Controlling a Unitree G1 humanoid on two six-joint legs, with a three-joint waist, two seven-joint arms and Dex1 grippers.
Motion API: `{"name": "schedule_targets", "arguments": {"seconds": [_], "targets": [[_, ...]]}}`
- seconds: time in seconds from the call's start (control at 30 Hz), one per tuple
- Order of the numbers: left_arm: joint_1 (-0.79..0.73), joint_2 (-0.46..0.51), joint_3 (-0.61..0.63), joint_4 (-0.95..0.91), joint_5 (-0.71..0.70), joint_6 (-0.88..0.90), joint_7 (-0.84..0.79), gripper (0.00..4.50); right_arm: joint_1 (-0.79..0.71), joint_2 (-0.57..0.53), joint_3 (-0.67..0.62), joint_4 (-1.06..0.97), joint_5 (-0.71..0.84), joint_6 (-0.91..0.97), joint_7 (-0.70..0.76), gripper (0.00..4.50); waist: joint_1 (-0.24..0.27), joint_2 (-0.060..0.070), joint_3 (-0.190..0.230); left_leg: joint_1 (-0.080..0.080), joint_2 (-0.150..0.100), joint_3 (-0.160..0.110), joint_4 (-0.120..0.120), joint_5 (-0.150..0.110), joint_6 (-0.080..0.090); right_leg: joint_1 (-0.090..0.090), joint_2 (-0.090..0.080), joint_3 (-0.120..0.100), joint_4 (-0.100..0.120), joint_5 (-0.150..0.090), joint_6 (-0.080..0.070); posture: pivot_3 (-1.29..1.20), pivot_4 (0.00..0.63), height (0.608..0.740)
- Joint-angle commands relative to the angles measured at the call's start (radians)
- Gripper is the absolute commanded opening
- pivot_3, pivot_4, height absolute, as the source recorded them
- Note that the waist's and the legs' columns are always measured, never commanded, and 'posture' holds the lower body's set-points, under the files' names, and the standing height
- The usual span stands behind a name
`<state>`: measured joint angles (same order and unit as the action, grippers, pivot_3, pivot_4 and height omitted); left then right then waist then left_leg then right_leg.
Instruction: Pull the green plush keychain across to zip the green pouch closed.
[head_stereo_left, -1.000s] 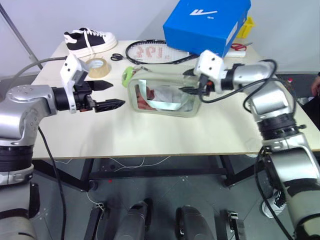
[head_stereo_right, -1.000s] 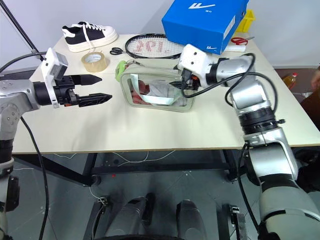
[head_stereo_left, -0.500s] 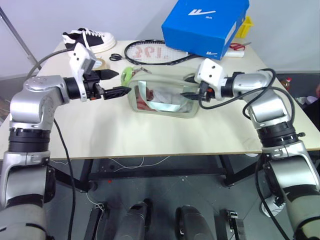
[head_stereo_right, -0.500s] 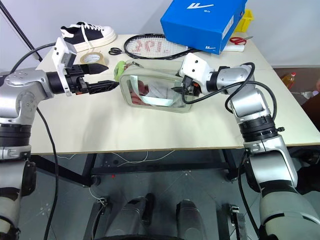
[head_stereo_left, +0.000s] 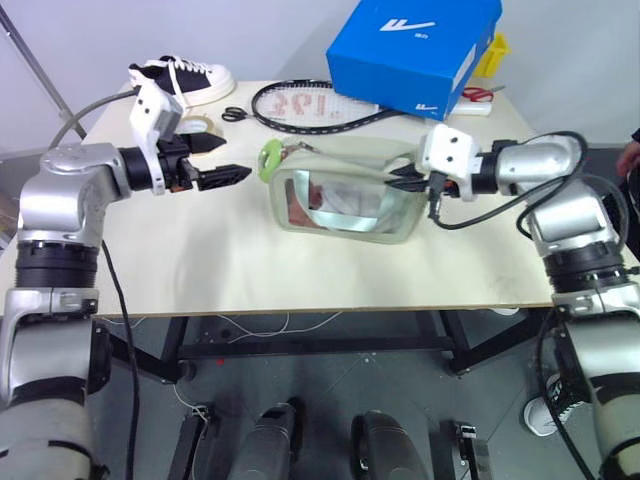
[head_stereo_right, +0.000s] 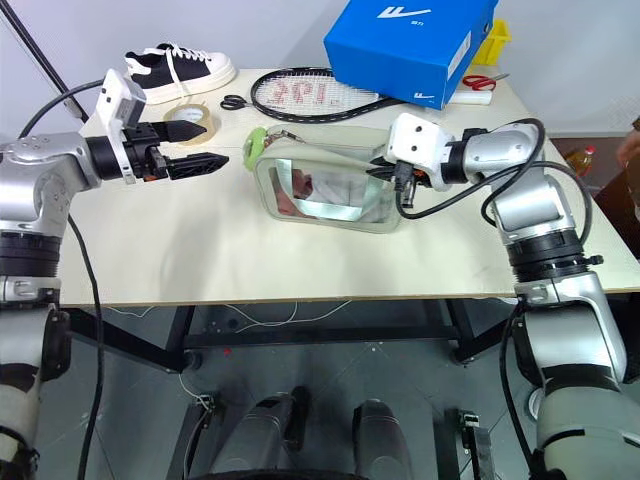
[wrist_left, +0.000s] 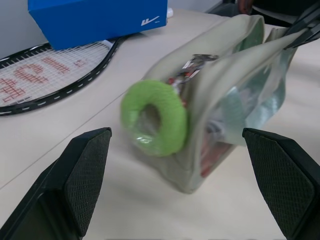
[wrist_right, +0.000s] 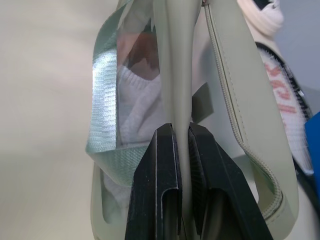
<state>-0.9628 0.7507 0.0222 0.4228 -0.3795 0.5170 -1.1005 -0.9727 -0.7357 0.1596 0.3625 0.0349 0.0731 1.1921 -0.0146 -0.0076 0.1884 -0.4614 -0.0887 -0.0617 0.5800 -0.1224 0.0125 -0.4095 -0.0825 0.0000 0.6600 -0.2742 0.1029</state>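
Note:
The green pouch's side narrows to a point (wrist_left: 286, 44) in the robot's right gripper, so I expect the pouch's keychain end (wrist_left: 192, 160) to squeeze into a fold when the robot grips it.
The green pouch (head_stereo_left: 345, 200) stands mid-table, its clear window toward me and its top zipper gaping. The green plush keychain (head_stereo_left: 270, 158), a fuzzy lime ring (wrist_left: 155, 125), hangs at the pouch's left end. My left gripper (head_stereo_left: 226, 161) is open and points at the keychain from the left, a short gap away with nothing between its fingers (wrist_left: 75, 185). My right gripper (head_stereo_left: 408, 179) is shut on the pouch's right end. In the right wrist view its fingers (wrist_right: 160, 190) pinch a thin fold of the pouch wall (wrist_right: 180, 75).
A blue shoebox (head_stereo_left: 415, 50) stands at the back, with a racket (head_stereo_left: 305, 103) in front of it. Black scissors (head_stereo_left: 233, 114), a tape roll (head_stereo_left: 198, 125) and a sneaker (head_stereo_left: 180, 80) lie at the back left. Red scissors (head_stereo_left: 478, 94) lie at the back right. Bare tabletop (head_stereo_left: 300, 270) lies in front of the pouch.
My right gripper has shut on the pouch's right end and drawn that end to the right. My left gripper has come forward to the keychain, still open.

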Motion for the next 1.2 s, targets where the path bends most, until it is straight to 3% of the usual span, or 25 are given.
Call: {"name": "schedule_targets", "arguments": {"seconds": [0.03,0.17,0.3,0.5,1.0,1.2], "targets": [[-0.025,-0.032,0.005,0.011,0.014,-0.044,-0.002,4.5,-0.03,-0.005,-0.052,-0.01,0.048,-0.02,0.012,0.06,0.0,0.0,0.0,0.0,0.0,0.0,0.0,0.0,0.0,0.0,0.0,0.0,0.0,0.0,0.0,0.0,0.15,0.74],[-0.035,-0.099,-0.02,0.09,0.078,-0.139,0.036,4.5,-0.015,0.002,-0.05,-0.008,0.046,-0.031,0.011,0.06,0.001,0.0,0.0,0.0,0.0,0.0,0.0,0.0,0.0,0.0,0.0,0.0,0.001,0.0,0.0,0.0,0.15,0.74],[-0.135,-0.209,0.019,0.29,0.113,-0.242,0.178,4.5,-0.014,0.013,-0.049,-0.009,0.047,-0.022,0.003,0.06,0.005,-0.001,0.001,0.0,0.0,0.0,0.002,0.0,0.0,0.0,0.0,0.0,0.001,0.0,0.0,0.0,0.15,0.74],[-0.219,-0.286,0.07,0.43,0.066,-0.22,0.153,4.5,0.007,0.015,-0.046,-0.028,0.047,-0.013,-0.001,0.06,0.002,-0.001,0.001,-0.001,0.0,0.0,0.003,0.0,0.001,0.0,0.0,-0.001,0.002,0.0,0.0,0.0,0.15,0.74],[-0.292,-0.291,0.257,0.472,-0.111,0.056,0.084,4.5,0.041,-0.002,-0.048,-0.069,0.041,0.018,-0.006,0.06,0.001,-0.002,0.001,-0.001,0.0,0.0,0.006,-0.001,0.002,0.001,0.001,-0.001,0.003,0.0,0.001,0.0,0.15,0.74],[-0.27,-0.31,0.237,0.532,-0.041,-0.038,0.173,4.5,0.036,-0.004,-0.049,-0.069,0.042,0.025,-0.007,0.06,0.003,-0.002,0.001,-0.001,0.0,0.0,0.006,-0.001,0.002,0.002,0.001,-0.001,0.003,0.0,0.001,0.0,0.15,0.74]]}}
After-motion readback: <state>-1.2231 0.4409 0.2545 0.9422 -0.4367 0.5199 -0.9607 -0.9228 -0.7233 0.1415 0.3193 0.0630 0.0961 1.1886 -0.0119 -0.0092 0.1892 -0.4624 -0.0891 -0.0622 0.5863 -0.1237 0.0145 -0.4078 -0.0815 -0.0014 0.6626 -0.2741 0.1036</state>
